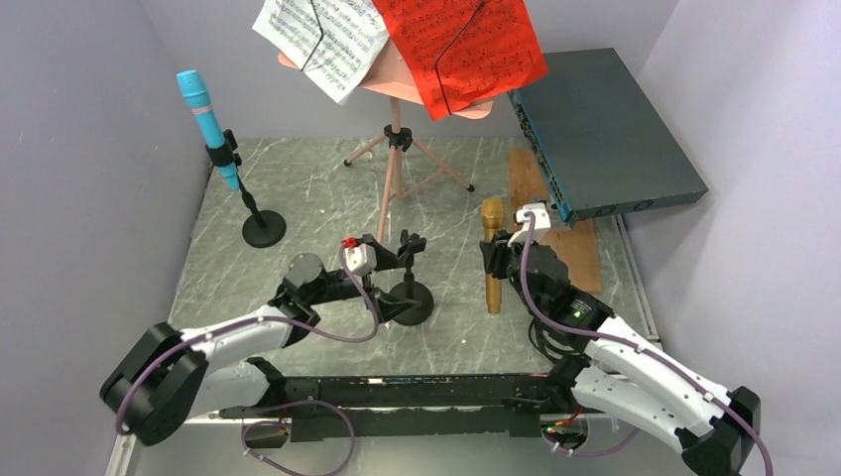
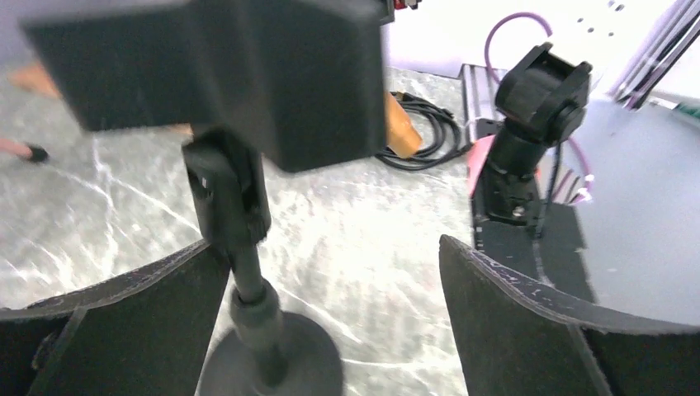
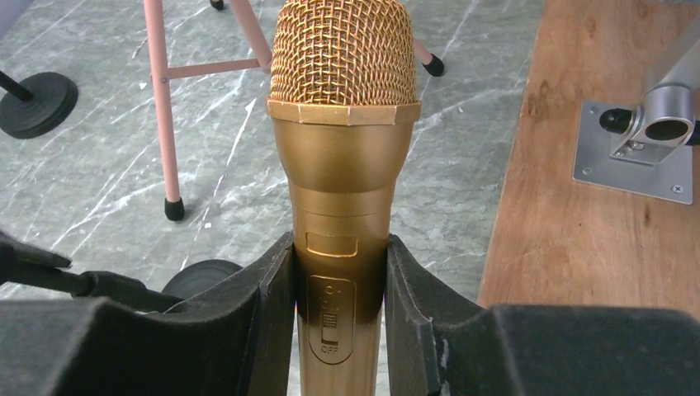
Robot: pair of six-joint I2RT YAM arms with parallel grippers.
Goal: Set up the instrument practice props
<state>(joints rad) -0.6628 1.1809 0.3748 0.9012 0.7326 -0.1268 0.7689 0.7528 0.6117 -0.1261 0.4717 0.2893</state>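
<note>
I need to move my left gripper back off the black pole and take the gold microphone (image 1: 493,227) with it, because the microphone fills my right gripper. My right gripper should turn the clip (image 1: 412,244) after that.
The pink music desk (image 1: 397,79) stands on tripod legs (image 1: 394,169) at the back, carrying a white page (image 1: 322,35) and a red page (image 1: 461,45). A blue microphone (image 1: 206,119) sits clipped on a black round-based pole (image 1: 263,228) at the left. A second black pole (image 1: 408,273) stands at the centre with an empty clip on top. My left gripper (image 2: 330,247) is open around this pole (image 2: 248,280), which stands close to the left finger (image 2: 124,322). My right gripper (image 3: 338,256) is shut on the gold microphone (image 3: 342,124), held upright right of centre (image 1: 491,253).
A large flat dark-teal box (image 1: 605,129) lies at the back right, partly over a wooden board (image 1: 580,248). A metal bracket (image 3: 636,153) sits on the board. Black cable (image 2: 425,140) coils on the marble floor near the arm bases. Grey walls close in both sides.
</note>
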